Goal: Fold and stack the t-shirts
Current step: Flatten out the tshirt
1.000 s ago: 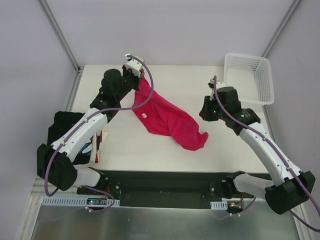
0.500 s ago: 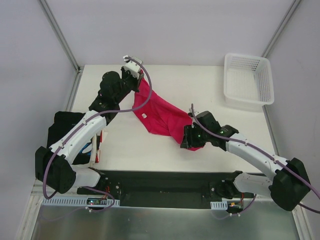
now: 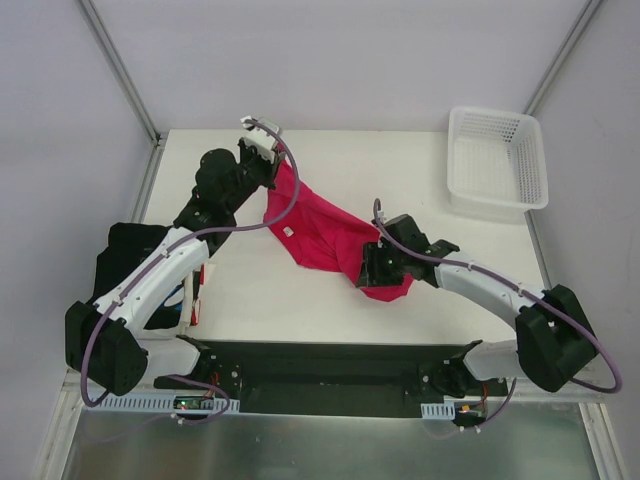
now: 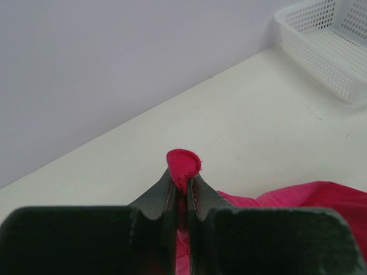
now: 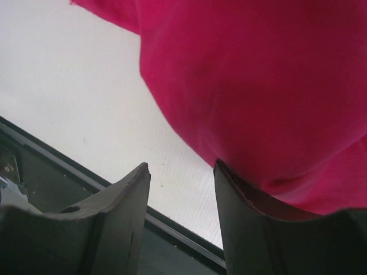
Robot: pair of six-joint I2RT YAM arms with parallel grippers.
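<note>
The loose end of the crimson-pink t-shirt (image 3: pixel 388 291) is curled up in soft folds (image 5: pixel 289 177). It will stay bunched over itself when I pull it across.
A crimson-pink t-shirt (image 3: pixel 330 235) lies bunched in a slanted strip across the middle of the table. My left gripper (image 3: pixel 272 165) is shut on its far-left corner, and a small fold of pink cloth (image 4: pixel 183 163) sticks out above the closed fingertips of that gripper (image 4: pixel 182 179). My right gripper (image 3: pixel 368 275) is open at the shirt's near-right end. In the right wrist view one finger (image 5: pixel 241 206) touches the edge of the shirt (image 5: pixel 258 86), and only bare table shows between the jaws of the right gripper (image 5: pixel 180 169). More t-shirts, black with white and red edges (image 3: pixel 135 262), lie piled off the table's left side.
A white lattice basket (image 3: pixel 497 160) stands at the far right corner and also shows in the left wrist view (image 4: pixel 327 40). The black rail (image 3: pixel 330 365) runs along the table's near edge, close in front of the right fingers (image 5: pixel 51 163).
The right arm swung from near the basket down to the shirt's near-right end, and its jaws opened. The left gripper kept its hold and shifted slightly nearer.
</note>
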